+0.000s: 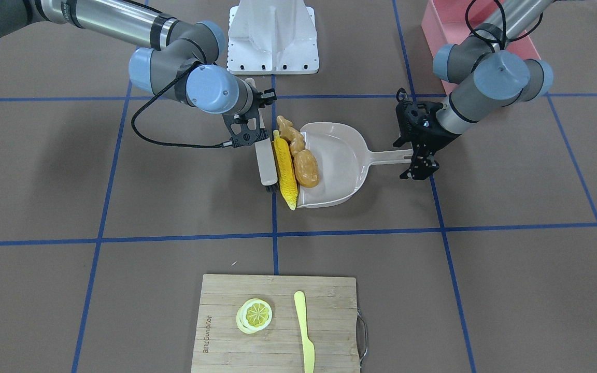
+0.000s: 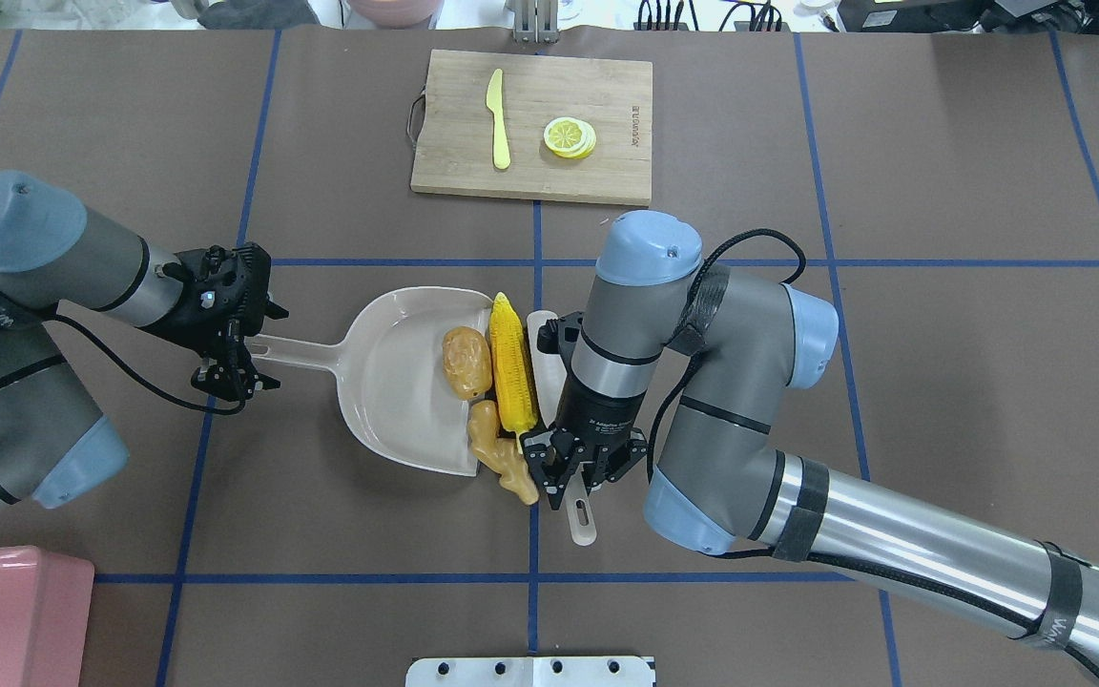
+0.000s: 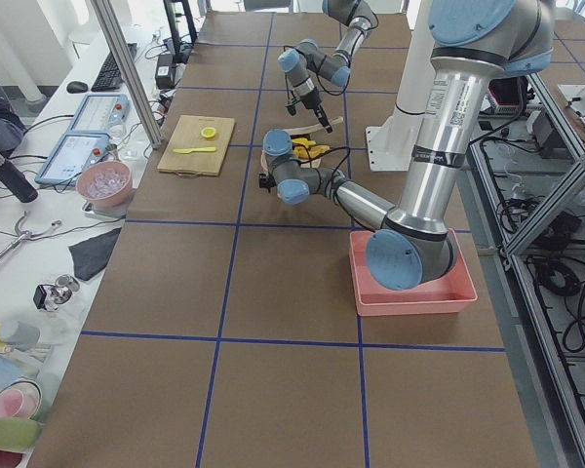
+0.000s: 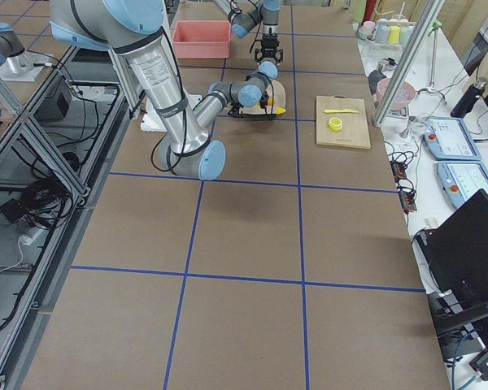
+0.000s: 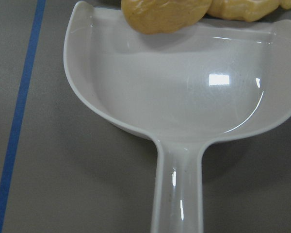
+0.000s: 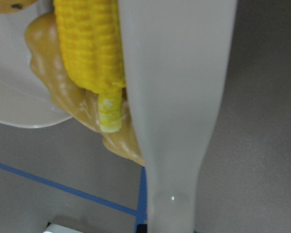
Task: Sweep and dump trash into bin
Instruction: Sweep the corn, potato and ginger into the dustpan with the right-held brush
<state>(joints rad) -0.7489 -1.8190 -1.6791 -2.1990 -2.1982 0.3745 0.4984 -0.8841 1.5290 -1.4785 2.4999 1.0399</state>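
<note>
The corn cob point(image 1: 285, 174) lies along the dustpan's opening, so next my right gripper pushes it over the dustpan's edge point(image 1: 300, 196) and retreats before my left gripper tilts the dustpan.
The beige dustpan point(image 2: 387, 382) lies mid-table, its mouth toward my right arm. The brown potato point(image 2: 466, 361) sits inside it near the mouth. The yellow corn cob point(image 2: 513, 363) lies along the mouth's edge, and the tan ginger root point(image 2: 500, 453) is at the pan's near corner. My left gripper point(image 2: 230, 367) is shut on the end of the dustpan's handle point(image 5: 179, 194). My right gripper point(image 2: 576, 482) is shut on the handle of a white brush point(image 2: 542, 348), which presses against the corn point(image 6: 87, 43). The pink bin point(image 2: 6, 611) stands at the near left by my left arm's base.
A wooden cutting board point(image 2: 607, 172) at the far edge holds a lemon slice point(image 2: 570, 136) and a pale yellow knife point(image 2: 499, 119). A white mounting plate point(image 1: 272, 36) sits between the arm bases. Blue tape lines cross the brown table.
</note>
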